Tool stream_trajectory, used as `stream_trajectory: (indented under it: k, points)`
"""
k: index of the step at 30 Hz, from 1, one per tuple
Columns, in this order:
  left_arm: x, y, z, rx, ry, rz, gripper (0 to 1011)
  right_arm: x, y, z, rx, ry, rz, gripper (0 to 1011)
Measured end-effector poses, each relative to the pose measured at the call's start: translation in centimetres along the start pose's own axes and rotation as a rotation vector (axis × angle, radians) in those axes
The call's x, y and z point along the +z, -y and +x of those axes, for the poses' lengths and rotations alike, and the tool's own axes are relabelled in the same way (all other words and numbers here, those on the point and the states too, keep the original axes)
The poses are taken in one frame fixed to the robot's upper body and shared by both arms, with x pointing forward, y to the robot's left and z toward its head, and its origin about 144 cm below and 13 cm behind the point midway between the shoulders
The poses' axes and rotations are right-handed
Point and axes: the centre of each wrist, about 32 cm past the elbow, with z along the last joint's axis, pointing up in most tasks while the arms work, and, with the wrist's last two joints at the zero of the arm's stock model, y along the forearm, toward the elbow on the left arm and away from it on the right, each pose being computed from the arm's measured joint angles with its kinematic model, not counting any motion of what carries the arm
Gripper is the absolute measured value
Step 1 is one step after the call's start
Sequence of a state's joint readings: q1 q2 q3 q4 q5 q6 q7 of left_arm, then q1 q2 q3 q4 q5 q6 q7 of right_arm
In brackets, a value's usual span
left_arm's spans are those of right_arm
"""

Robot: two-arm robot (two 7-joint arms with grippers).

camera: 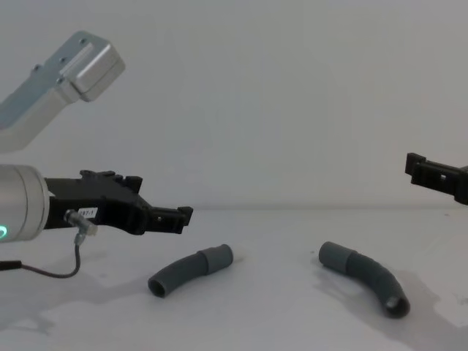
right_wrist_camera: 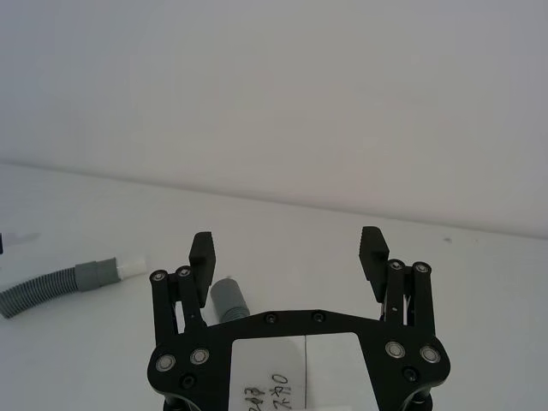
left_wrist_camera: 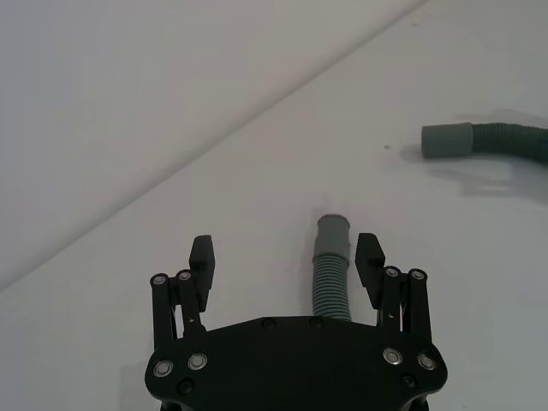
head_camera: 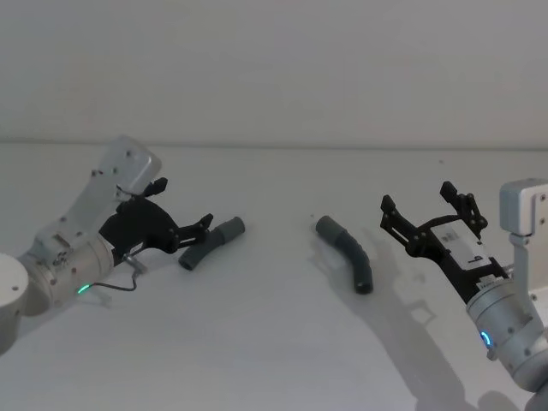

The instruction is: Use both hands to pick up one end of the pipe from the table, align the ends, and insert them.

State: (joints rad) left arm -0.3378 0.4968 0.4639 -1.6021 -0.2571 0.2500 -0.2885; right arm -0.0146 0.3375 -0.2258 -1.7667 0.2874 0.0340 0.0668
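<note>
I can see a pale patch past the cuff, so the dark grey pipe piece [camera: 191, 269] will bring a white tip with it when I pick it up.
Two dark grey pipe pieces lie apart on the white table [head_camera: 274, 342]. The left piece [head_camera: 212, 244] points its cuff [head_camera: 231, 229] toward the middle. My left gripper [head_camera: 199, 229] hovers open just above this piece's plain end. In the left wrist view the piece [left_wrist_camera: 330, 278] runs between the fingers of the left gripper [left_wrist_camera: 285, 257], close to one finger [left_wrist_camera: 369, 257]. The right piece [head_camera: 347, 251] curves toward me, cuff [head_camera: 328, 227] at its far end. My right gripper [head_camera: 417, 199] stands open to its right and above the table, apart from it.
A thin grey cable [head_camera: 120, 282] loops off the left wrist and back to the arm. A pale wall [head_camera: 274, 68] rises behind the table's far edge. Bare white surface lies between the two pieces and in front of them.
</note>
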Motion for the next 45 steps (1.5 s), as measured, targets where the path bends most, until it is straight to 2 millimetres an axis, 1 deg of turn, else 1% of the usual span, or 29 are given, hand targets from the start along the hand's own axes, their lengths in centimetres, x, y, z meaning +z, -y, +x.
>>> stream_trajectory:
  k: [11, 22, 31, 45]
  points:
    - [1.2, 1.1, 1.9, -0.097, -0.007, 0.03, 1001, 0.0, 0.0, 0.0, 0.0, 0.0, 0.0, 1001]
    - [1.9, 2.1, 2.9, -0.148, -0.034, 0.091, 1001, 0.0, 0.0, 0.0, 0.0, 0.0, 0.0, 1001]
    - [2.0, 3.0, 3.2, -0.166, -0.048, 0.13, 1001, 0.0, 0.0, 0.0, 0.0, 0.0, 0.0, 1001]
    - [1.6, 4.6, 3.5, -0.185, -0.075, 0.183, 1001, 0.0, 0.0, 0.0, 0.0, 0.0, 0.0, 1001]
